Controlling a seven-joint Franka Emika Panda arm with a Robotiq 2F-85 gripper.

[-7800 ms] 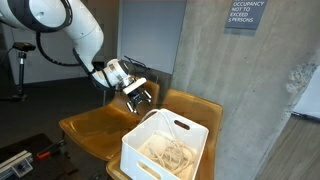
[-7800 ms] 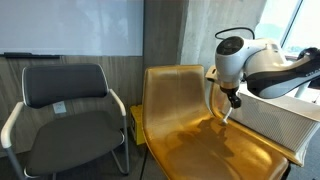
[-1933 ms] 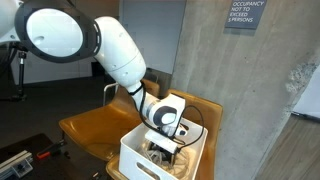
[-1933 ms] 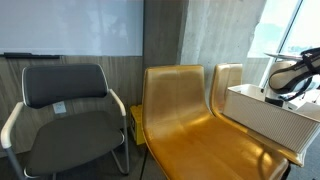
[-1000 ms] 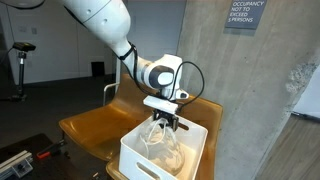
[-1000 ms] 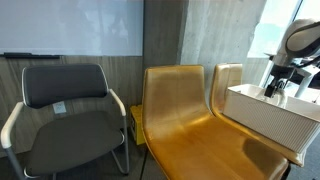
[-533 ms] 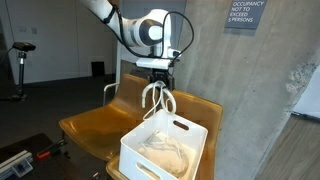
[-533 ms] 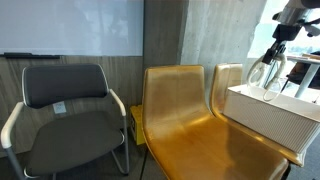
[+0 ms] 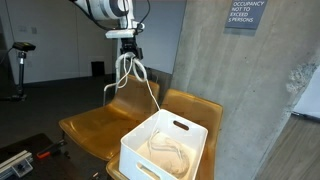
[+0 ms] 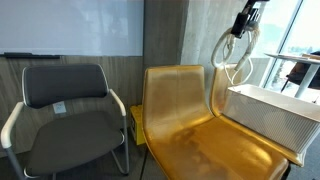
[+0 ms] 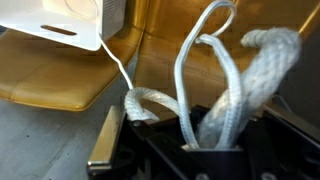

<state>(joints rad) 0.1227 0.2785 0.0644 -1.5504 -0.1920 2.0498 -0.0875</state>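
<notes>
The rope in the robot's gripper trails into the white basket's coil [image 9: 170, 155], so the robot should put these loops down on the empty yellow seat [image 9: 97, 129] before it goes back for the coil.
My gripper [image 9: 127, 46] is raised high above the yellow chairs, shut on a white rope [image 9: 130, 72] that hangs in loops below it. One strand trails down into the white basket [image 9: 165, 148], where more rope [image 9: 168, 155] lies coiled. In another exterior view the gripper [image 10: 245, 25] is near the top edge, with the rope's loops [image 10: 232, 58] dangling over the basket [image 10: 270, 110]. In the wrist view the rope [image 11: 225, 90] is pinched between the black fingers, looping outward, with the basket [image 11: 70, 22] at the upper left.
Two yellow leather chairs [image 10: 190, 120] stand side by side, with the basket on one seat. A black office chair [image 10: 68, 105] stands beside them. A concrete pillar [image 9: 240, 90] rises behind the basket, and a whiteboard [image 10: 70, 28] hangs on the wall.
The arm has lifted up and away from the basket, towards the back of the chairs, drawing the rope out of the basket. The gripper has closed on it.
</notes>
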